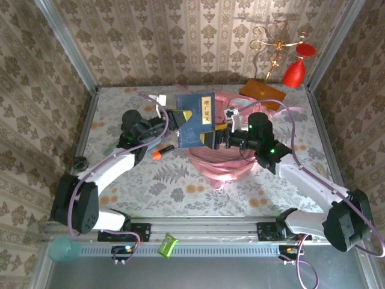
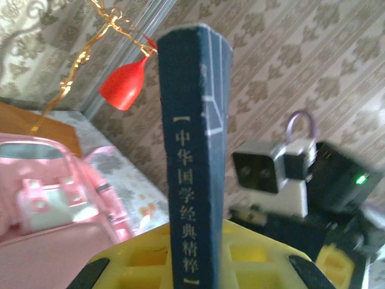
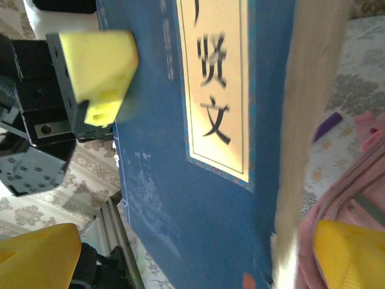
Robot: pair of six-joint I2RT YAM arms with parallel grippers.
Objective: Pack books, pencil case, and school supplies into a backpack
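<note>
I should take the book's opposite edge with my right gripper, because my left gripper holds the book's spine edge (image 1: pixel 180 133). That will free my left gripper to hold the backpack's rim (image 1: pixel 195 159) open.
A dark navy book (image 1: pixel 195 117) with a cream title label hangs above the pink backpack (image 1: pixel 224 164). My left gripper (image 1: pixel 175 118) is shut on its spine edge; in the left wrist view the book (image 2: pixel 195 150) stands upright between the yellow jaws of the left gripper (image 2: pixel 198 268). My right gripper (image 1: pixel 214 133) is open, its yellow fingers (image 3: pixel 36 259) spread wide on either side of the book's cover (image 3: pixel 180 198) without gripping it. A black-and-orange pen (image 1: pixel 162 152) lies on the table left of the backpack. A purple pen (image 3: pixel 328 125) lies beside the backpack (image 3: pixel 361 180). The pencil case is out of view.
An orange stand base (image 1: pixel 263 93) with gold wire and red ornaments (image 1: pixel 295 72) sits at the back right. A green item (image 1: pixel 167 245) and a teal ball (image 1: pixel 63 248) rest by the front rail.
</note>
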